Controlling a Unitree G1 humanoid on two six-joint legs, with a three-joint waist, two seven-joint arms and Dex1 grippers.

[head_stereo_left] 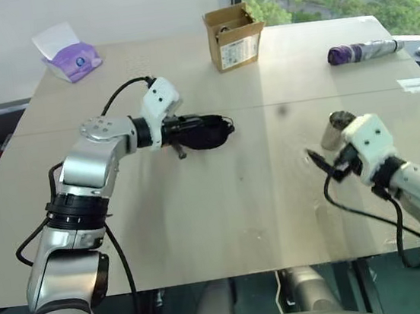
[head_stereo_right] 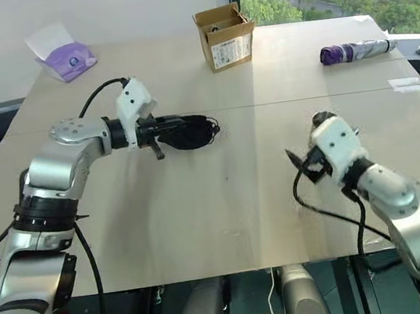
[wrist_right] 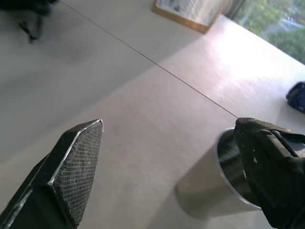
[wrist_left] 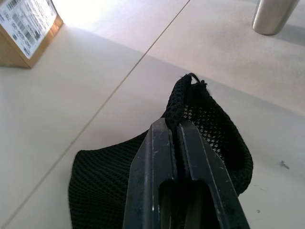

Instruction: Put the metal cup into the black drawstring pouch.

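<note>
My gripper will push the metal cup in. The black drawstring pouch (head_stereo_left: 204,132) has its loose fabric (head_stereo_left: 210,142) sagging limply, so it should fill out around the cup and hide the whole cup.
My left gripper (wrist_left: 172,125) is shut on the rim of the black drawstring pouch (head_stereo_left: 205,132), a soft mesh bag that sags around the fingers, left of the table's middle. In the left wrist view the pouch (wrist_left: 209,129) drapes on both sides of the closed fingers. The metal cup (head_stereo_left: 337,127), a shiny steel tumbler, stands upright on the right part of the table. My right gripper (head_stereo_left: 325,160) is open beside it. In the right wrist view the cup (wrist_right: 214,188) sits next to one finger, which covers part of its rim, and nothing is between the fingers (wrist_right: 78,157).
A brown cardboard box (head_stereo_left: 235,37) stands at the back middle of the table (head_stereo_left: 203,227). A purple tissue pack (head_stereo_left: 71,57) lies at the back left and a purple-and-silver folded umbrella (head_stereo_left: 362,51) at the back right. Bare tabletop separates the pouch from the cup.
</note>
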